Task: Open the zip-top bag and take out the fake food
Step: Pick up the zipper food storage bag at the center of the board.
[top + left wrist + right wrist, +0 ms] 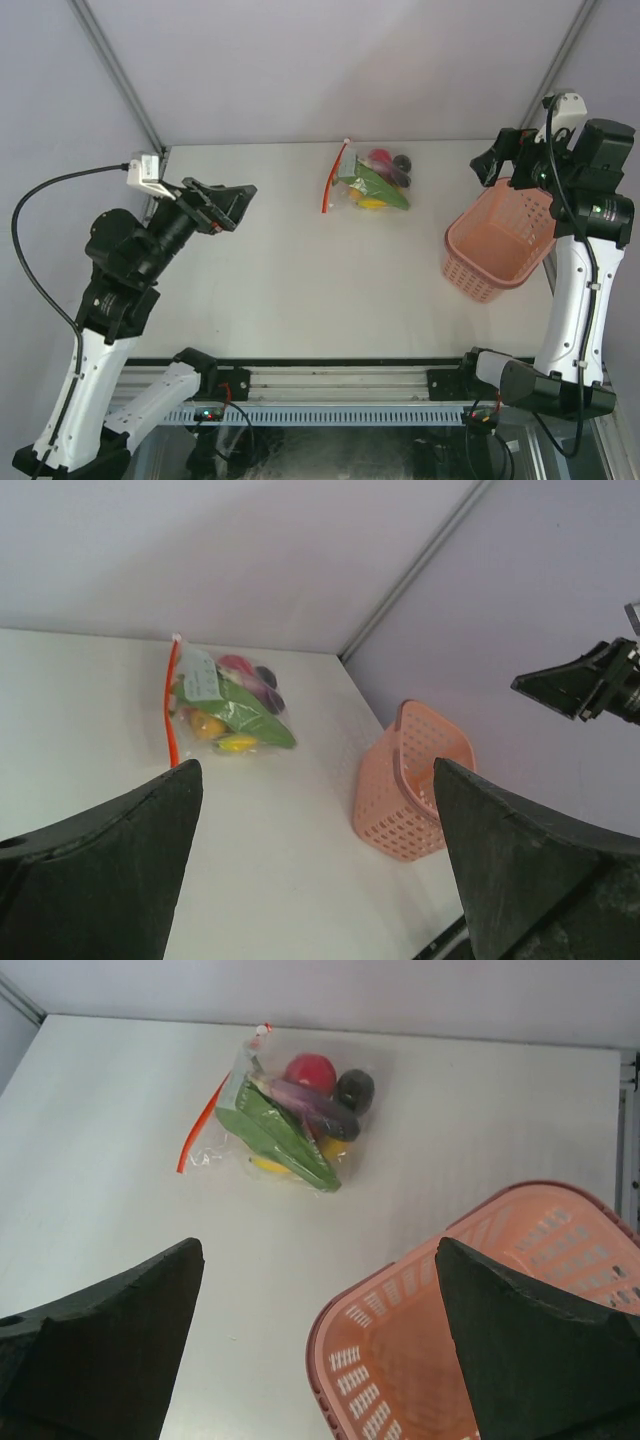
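Clear table (285, 188) leads to the red-orange zipper strip (334, 178), so my left gripper should keep going toward that edge of the bag until its open fingers are on both sides of the zipper strip, and then close.
The zip-top bag (352, 183) lies flat at the back middle of the table, its red-orange zipper strip (335, 178) on the left edge. The fake food (378, 186) sits sealed inside: a green leafy piece, a red fruit, a dark ball and a yellow piece. The bag also shows in the left wrist view (226, 706) and the right wrist view (290, 1120). My left gripper (240, 207) (315, 770) hangs open over the left side, well short of the bag. My right gripper (492, 160) (318, 1248) is open above the basket, right of the bag. Neither holds anything.
A pink lattice basket (480, 270) (400, 815) (350, 1315) stands at the right of the table, tilted, below the right wrist. Grey walls close the back and sides. The arm bases and a rail run along the near edge.
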